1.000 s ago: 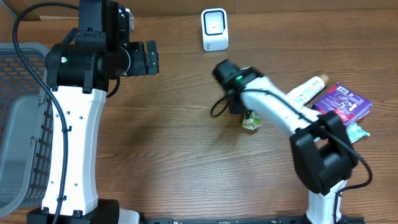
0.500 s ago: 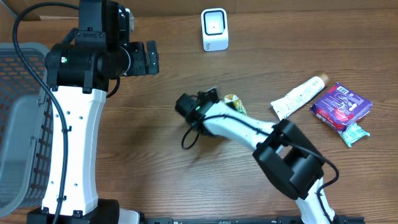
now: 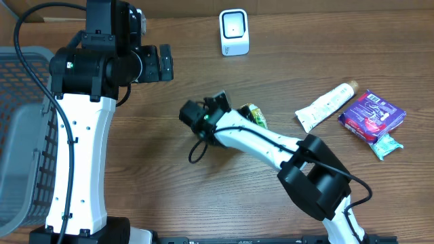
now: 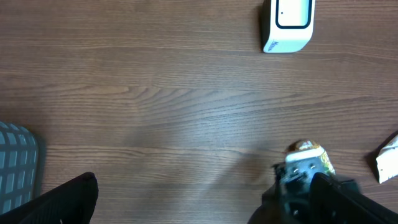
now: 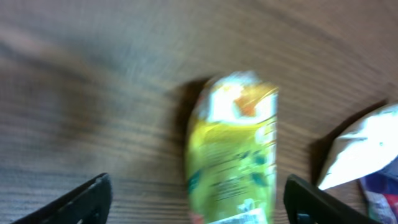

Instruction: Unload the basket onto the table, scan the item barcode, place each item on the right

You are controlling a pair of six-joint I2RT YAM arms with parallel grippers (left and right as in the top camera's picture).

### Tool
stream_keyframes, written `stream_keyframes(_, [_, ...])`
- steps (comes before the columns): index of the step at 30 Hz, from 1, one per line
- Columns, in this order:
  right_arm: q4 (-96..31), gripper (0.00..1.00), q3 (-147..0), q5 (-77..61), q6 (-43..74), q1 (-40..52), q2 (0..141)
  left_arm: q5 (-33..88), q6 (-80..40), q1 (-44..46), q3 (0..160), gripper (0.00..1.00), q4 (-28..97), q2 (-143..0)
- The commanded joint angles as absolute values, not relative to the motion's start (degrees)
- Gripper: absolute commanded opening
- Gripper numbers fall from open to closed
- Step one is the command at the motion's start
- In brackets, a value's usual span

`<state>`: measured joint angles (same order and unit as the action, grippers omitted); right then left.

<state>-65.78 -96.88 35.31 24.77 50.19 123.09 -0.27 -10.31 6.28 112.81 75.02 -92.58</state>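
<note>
Next, I grip the yellow-green packet (image 3: 258,116) with my right gripper and turn it over before scanning, because the packet's leaf-printed side (image 5: 233,163) faces up with its barcode, and the barcode has to face down to the scanner's window.
The item, a yellow-green packet (image 3: 255,115), lies flat on the wooden table below and slightly right of the white barcode scanner (image 3: 234,32). My right gripper (image 3: 234,110) reaches in from the packet's left and is open. In the right wrist view the packet (image 5: 233,155) sits between the spread fingers (image 5: 87,199), with a gap on both sides. My left gripper (image 3: 165,63) hangs open and empty above the table's left half. The left wrist view shows the scanner (image 4: 286,22), the packet (image 4: 309,154), and the left gripper (image 4: 202,186) holding nothing.
A white tube (image 3: 325,104), a purple packet (image 3: 373,115) and a teal packet (image 3: 388,145) lie at the right. A grey basket (image 3: 20,135) stands at the left edge. The right arm (image 3: 271,142) stretches diagonally across the table's middle.
The right arm swung left. Its gripper then went from shut to open and the packet now lies loose. The left arm did not move.
</note>
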Motion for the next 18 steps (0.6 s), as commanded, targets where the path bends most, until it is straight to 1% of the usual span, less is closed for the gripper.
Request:
stream_keyframes(1, [-68.0,0.91,-101.6,33.1,25.1,46.5,119.7,-0.6,-9.8,6.4,113.3,1.0,74.8,-92.7])
stream_keyframes(3, [-69.5,0.92,-102.2,27.8,25.1,43.9,119.6,-0.6,-9.8,6.4,113.3,0.99,74.8,-92.7])
stream_keyframes(6, [-71.4,0.92,-101.9,14.1,24.8,38.4,119.6,-0.6,-9.8,6.4,113.3,1.0,74.8,-92.7])
stream_keyframes(7, [-71.3,0.92,-101.5,9.1,23.4,36.8,119.6,-0.6,-9.8,6.4,113.3,0.99,74.8,-92.7])
stream_keyframes(8, [-71.0,0.92,-101.0,1.2,20.5,34.6,119.6,-0.6,-9.8,6.4,113.3,1.0,74.8,-92.7])
stream_keyframes(9, [-70.6,0.91,-100.3,-1.7,19.2,33.5,119.7,-0.6,-9.8,6.4,113.3,0.99,74.8,-92.7])
stream_keyframes(18, [-67.3,0.92,-93.4,-2.0,16.2,32.6,119.7,-0.6,-9.8,6.4,113.3,1.0,74.8,-92.7])
